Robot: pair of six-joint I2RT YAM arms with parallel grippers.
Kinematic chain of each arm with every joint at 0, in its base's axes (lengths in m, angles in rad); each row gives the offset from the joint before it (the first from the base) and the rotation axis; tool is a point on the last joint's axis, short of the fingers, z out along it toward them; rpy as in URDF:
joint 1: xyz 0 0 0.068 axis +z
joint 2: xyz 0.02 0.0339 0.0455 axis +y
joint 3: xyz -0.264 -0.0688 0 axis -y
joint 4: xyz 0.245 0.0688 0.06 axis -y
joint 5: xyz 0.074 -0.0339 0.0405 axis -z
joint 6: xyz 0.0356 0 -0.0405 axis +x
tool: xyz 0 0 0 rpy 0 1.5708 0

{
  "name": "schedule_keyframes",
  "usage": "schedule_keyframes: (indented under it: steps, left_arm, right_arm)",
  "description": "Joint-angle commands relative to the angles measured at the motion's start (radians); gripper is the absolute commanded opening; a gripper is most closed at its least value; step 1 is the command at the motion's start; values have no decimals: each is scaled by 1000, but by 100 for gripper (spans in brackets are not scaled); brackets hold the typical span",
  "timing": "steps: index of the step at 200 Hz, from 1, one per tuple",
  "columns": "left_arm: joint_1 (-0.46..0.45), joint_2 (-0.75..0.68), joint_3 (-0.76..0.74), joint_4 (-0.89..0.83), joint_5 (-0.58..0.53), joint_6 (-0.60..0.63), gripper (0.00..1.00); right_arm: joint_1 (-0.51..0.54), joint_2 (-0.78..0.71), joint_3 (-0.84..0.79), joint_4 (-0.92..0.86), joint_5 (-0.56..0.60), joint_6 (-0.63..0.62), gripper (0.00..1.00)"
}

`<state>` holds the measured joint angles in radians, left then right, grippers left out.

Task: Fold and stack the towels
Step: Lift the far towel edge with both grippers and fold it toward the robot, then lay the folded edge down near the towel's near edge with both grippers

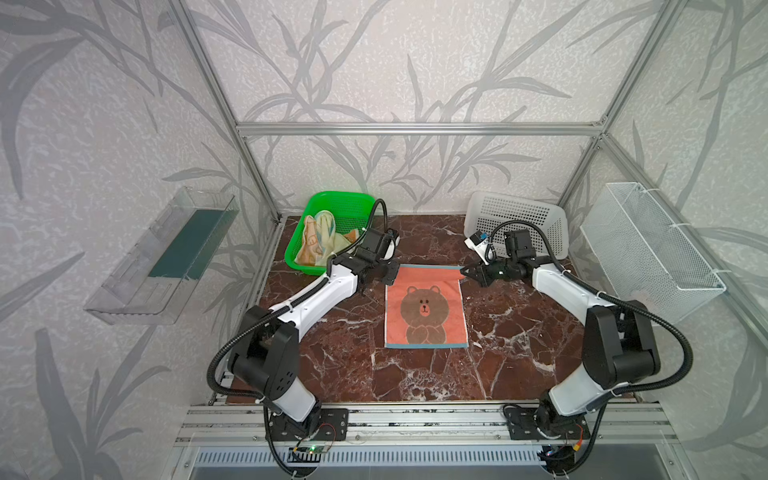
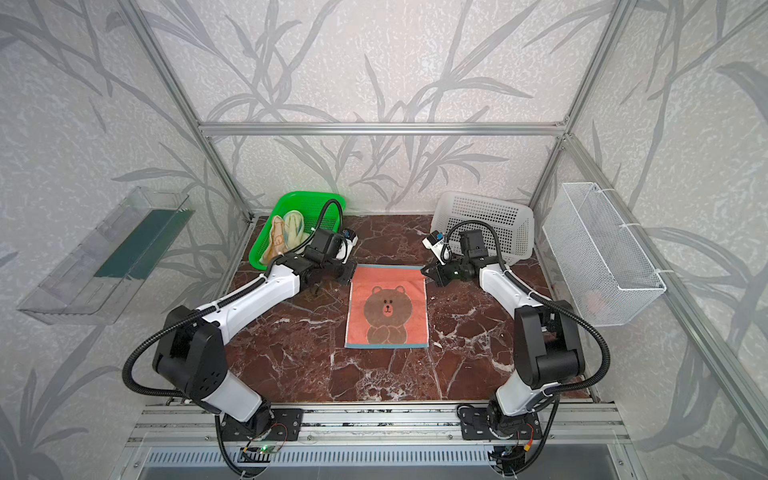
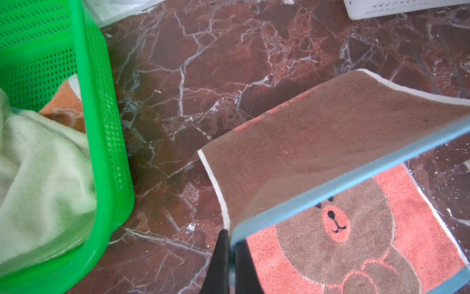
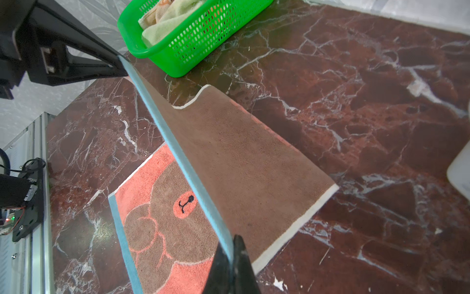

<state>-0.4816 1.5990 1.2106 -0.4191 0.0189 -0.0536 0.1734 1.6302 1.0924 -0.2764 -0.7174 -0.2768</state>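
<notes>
My right gripper should keep going toward the near edge [image 1: 425,345] and let go there, as the bear towel's raised edge [image 1: 428,266] is tight and parallel to its near edge.
The salmon-orange bear towel [image 1: 424,307] [image 2: 388,309] lies on the marble table with its near part flat. Its far teal edge is raised and stretched between my two grippers, so the brown back [image 3: 330,152] [image 4: 241,157] shows in both wrist views. My left gripper [image 1: 392,274] [image 2: 349,274] [image 3: 230,239] is shut on the far left corner. The far right corner sits in my right gripper [image 1: 463,272] [image 2: 424,270] [image 4: 232,244], also shut. A pale yellow towel [image 1: 328,232] [image 3: 38,165] and an orange-cream one [image 1: 309,243] [image 3: 66,107] lie crumpled in the green basket [image 1: 332,195].
The green basket [image 3: 101,127] stands close by the left gripper at the back left. A white perforated basket [image 1: 519,220] leans at the back right, behind the right arm. A wire basket [image 1: 648,245] hangs on the right wall and a clear tray [image 1: 166,257] on the left wall.
</notes>
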Motion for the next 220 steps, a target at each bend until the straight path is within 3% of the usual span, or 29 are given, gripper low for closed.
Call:
schedule_keyframes:
  steps: [1,107,220]
  left_arm:
    - [1,-47,-40,-37,-28,-38,0]
    - [-41,-124,-80,-115,-30,-84,0]
    - [-102,-216,-152,-148,-71,-123,0]
  right_arm:
    - [-5,-25,-14,-86,29,25,0]
    - [22,-159,-170,-29,-5,118,0]
    - [79,-296,-282,-54,38,185,0]
